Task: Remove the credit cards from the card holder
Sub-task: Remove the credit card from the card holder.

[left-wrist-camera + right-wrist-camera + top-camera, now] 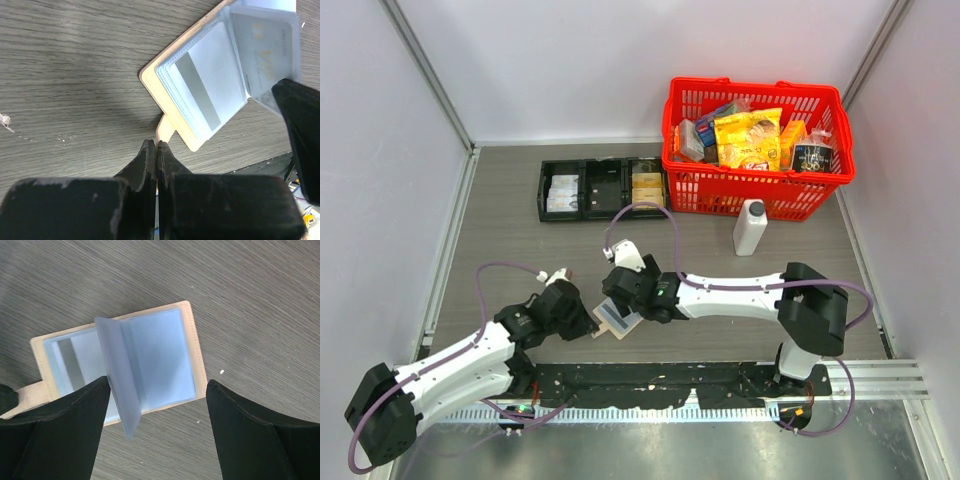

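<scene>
The snap tab [165, 128] is in my left gripper, away from the card with yellow print, so next my left gripper lets go of it and goes to that card's sleeve [265, 54].
The tan card holder [618, 322] lies open on the table between my two grippers, its pale blue-grey clear sleeves facing up. In the left wrist view the card holder [161, 102] holds a white card with a grey stripe [200, 90] and a pale card with yellow print [265, 55], both inside sleeves. My left gripper [588, 322] [156, 145] is shut on the holder's snap tab [165, 131]. My right gripper [616, 302] [157, 385] is open just above the holder [160, 355], with one sleeve page [117, 375] standing up beside its left finger [65, 425].
A black three-compartment tray [603, 188] stands at the back centre. A red basket [756, 150] full of packets is at the back right, with a white bottle [750, 227] in front of it. Grey walls close in both sides.
</scene>
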Robot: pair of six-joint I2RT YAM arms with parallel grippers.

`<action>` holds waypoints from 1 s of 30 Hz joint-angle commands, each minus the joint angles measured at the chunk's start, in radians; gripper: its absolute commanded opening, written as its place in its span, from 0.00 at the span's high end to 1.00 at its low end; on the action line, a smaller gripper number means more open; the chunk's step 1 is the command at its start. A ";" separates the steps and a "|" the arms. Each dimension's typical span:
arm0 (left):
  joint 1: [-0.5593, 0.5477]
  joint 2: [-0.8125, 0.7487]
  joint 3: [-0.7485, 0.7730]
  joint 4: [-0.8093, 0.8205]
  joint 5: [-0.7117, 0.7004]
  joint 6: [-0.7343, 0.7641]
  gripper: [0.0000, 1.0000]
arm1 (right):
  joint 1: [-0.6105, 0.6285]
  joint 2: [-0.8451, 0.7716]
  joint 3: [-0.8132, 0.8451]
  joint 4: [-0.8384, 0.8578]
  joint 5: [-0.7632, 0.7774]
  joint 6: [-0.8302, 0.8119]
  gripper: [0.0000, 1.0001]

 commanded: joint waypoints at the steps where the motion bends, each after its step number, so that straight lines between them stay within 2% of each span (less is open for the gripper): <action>1: -0.004 -0.012 -0.001 -0.026 -0.006 0.012 1.00 | -0.037 -0.064 -0.042 0.008 0.031 0.019 0.19; 7: -0.004 -0.008 0.019 -0.055 -0.052 0.015 1.00 | -0.142 -0.072 -0.105 -0.007 -0.007 0.069 0.19; 13: 0.006 0.078 0.111 -0.098 -0.165 0.093 1.00 | -0.162 -0.119 -0.132 0.019 -0.064 0.066 0.23; 17: 0.041 0.192 0.227 -0.124 -0.244 0.176 0.98 | -0.177 -0.179 -0.178 0.125 -0.169 0.069 0.29; 21: 0.076 0.304 0.330 -0.128 -0.271 0.242 0.93 | -0.197 -0.202 -0.218 0.212 -0.236 0.074 0.43; 23: 0.076 0.334 0.382 -0.153 -0.279 0.256 0.88 | -0.208 -0.198 -0.234 0.235 -0.260 0.077 0.48; 25: 0.076 0.338 0.415 -0.173 -0.285 0.256 0.78 | -0.215 -0.193 -0.250 0.260 -0.286 0.085 0.52; 28: 0.076 0.304 0.435 -0.205 -0.296 0.239 0.63 | -0.232 -0.194 -0.298 0.330 -0.335 0.114 0.56; 30: 0.076 0.270 0.443 -0.222 -0.302 0.230 0.56 | -0.243 -0.198 -0.322 0.366 -0.358 0.131 0.58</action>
